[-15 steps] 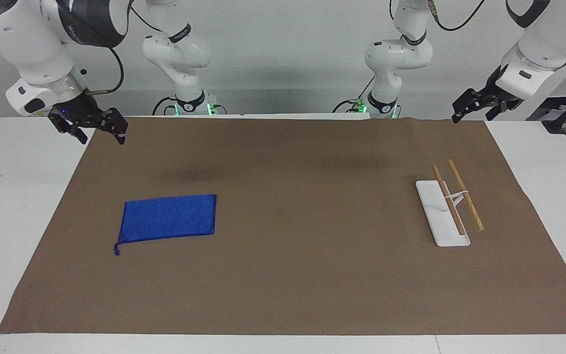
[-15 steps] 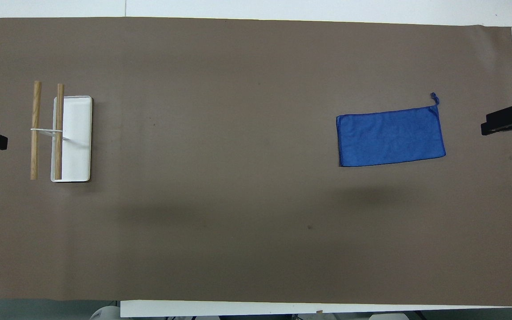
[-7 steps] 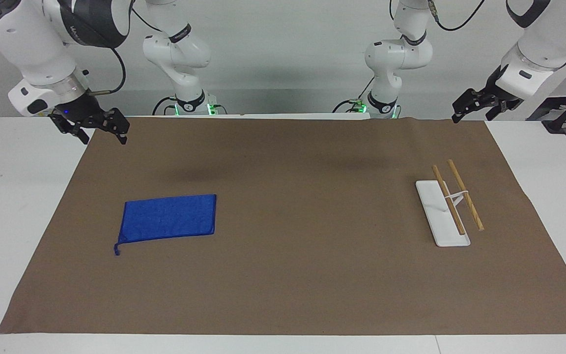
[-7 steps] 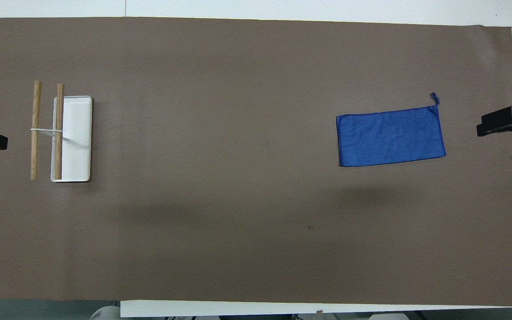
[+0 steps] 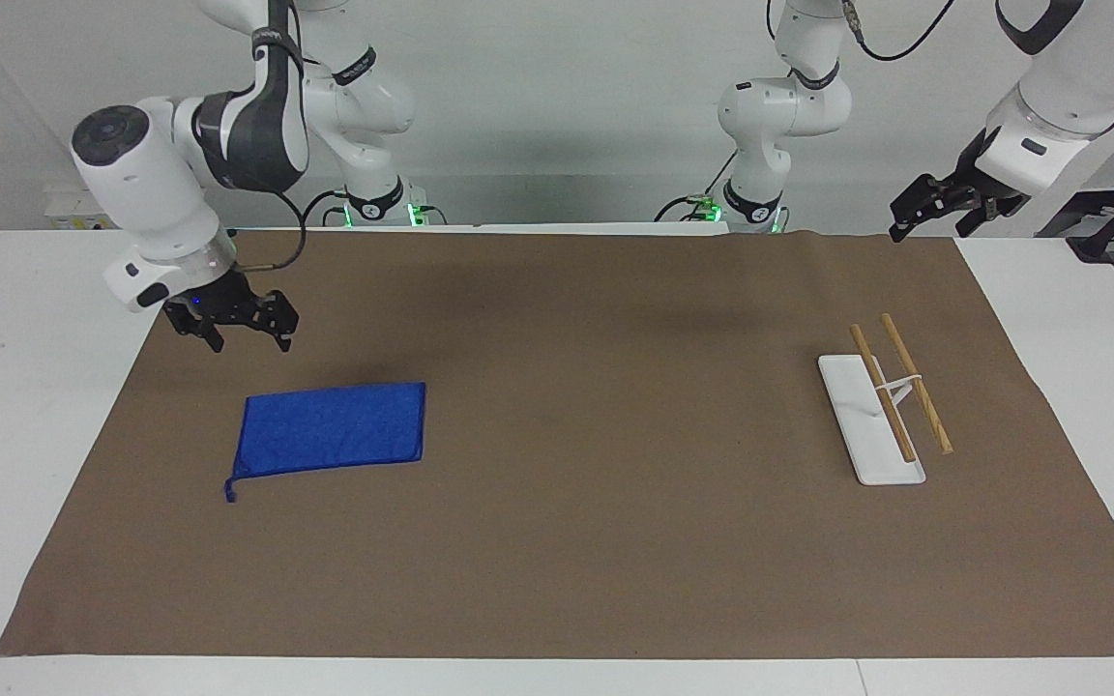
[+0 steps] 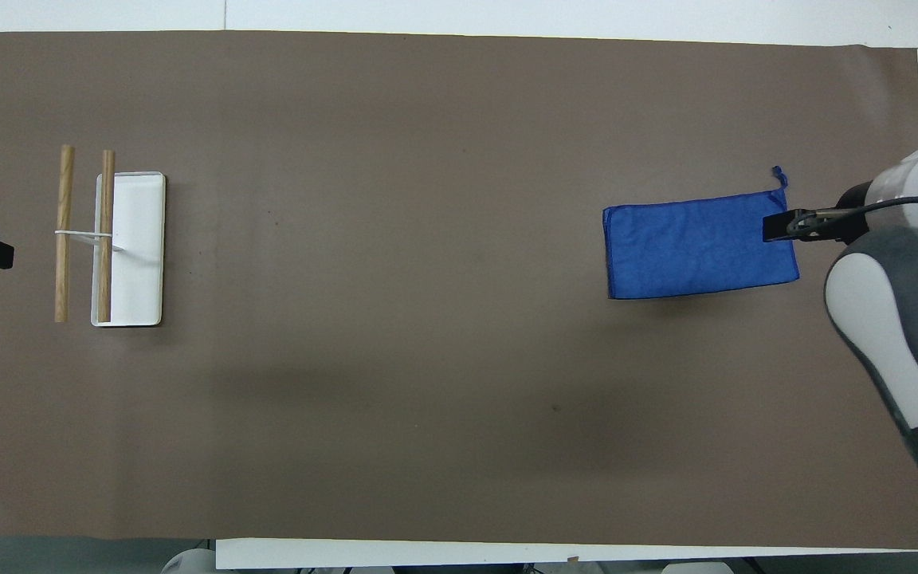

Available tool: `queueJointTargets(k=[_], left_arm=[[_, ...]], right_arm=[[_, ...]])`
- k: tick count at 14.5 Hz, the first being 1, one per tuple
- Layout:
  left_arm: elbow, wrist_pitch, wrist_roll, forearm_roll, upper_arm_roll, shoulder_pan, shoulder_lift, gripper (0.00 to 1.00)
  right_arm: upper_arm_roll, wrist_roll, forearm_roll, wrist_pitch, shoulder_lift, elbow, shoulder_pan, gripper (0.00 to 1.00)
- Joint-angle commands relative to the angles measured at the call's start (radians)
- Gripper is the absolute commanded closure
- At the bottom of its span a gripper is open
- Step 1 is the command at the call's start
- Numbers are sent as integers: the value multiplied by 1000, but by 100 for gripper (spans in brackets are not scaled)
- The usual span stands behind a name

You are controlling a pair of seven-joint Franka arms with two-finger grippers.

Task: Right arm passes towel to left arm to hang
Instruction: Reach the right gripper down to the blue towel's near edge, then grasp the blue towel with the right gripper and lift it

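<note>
The blue towel (image 5: 338,429) is flat and clear under my right gripper's open fingers, so I should keep going down toward the towel's middle (image 6: 700,247) until they pinch the cloth.
The blue towel (image 5: 335,427) lies flat on the brown mat toward the right arm's end of the table, and it also shows in the overhead view (image 6: 698,251). Its loop tag (image 6: 778,174) sticks out at the corner farther from the robots. My right gripper (image 5: 248,333) is open and empty, with its blue light showing. It hangs in the air over the towel's short edge at the right arm's end; in the overhead view the right gripper (image 6: 778,227) covers that edge. My left gripper (image 5: 929,227) is open and empty and waits above the mat's corner at the left arm's end.
A white rack base (image 5: 857,406) carrying two wooden rods (image 5: 917,384) stands toward the left arm's end, also seen in the overhead view (image 6: 140,247). The brown mat (image 5: 615,503) covers most of the white table.
My right arm has swung in from the table's end and come down, so its gripper now hangs over the towel's short edge. The left arm and the towel have not moved.
</note>
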Motion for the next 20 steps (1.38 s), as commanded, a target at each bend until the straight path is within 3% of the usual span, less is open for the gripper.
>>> queueJointTargets(k=[1, 11, 14, 17, 20], left_arm=[[-19, -6, -3, 18, 1, -1, -19, 0], [-19, -6, -3, 18, 1, -1, -19, 0], [-19, -6, -3, 18, 1, -1, -19, 0], [-19, -6, -3, 18, 1, -2, -19, 0], [-19, -6, -3, 18, 1, -1, -19, 0]], right_arm=[[9, 13, 4, 168, 20, -107, -6, 0], [11, -33, 4, 368, 215, -137, 8, 0], [11, -36, 4, 402, 233, -137, 13, 4], [11, -39, 4, 394, 232, -138, 13, 33], [11, -66, 4, 391, 232, -138, 11, 80]])
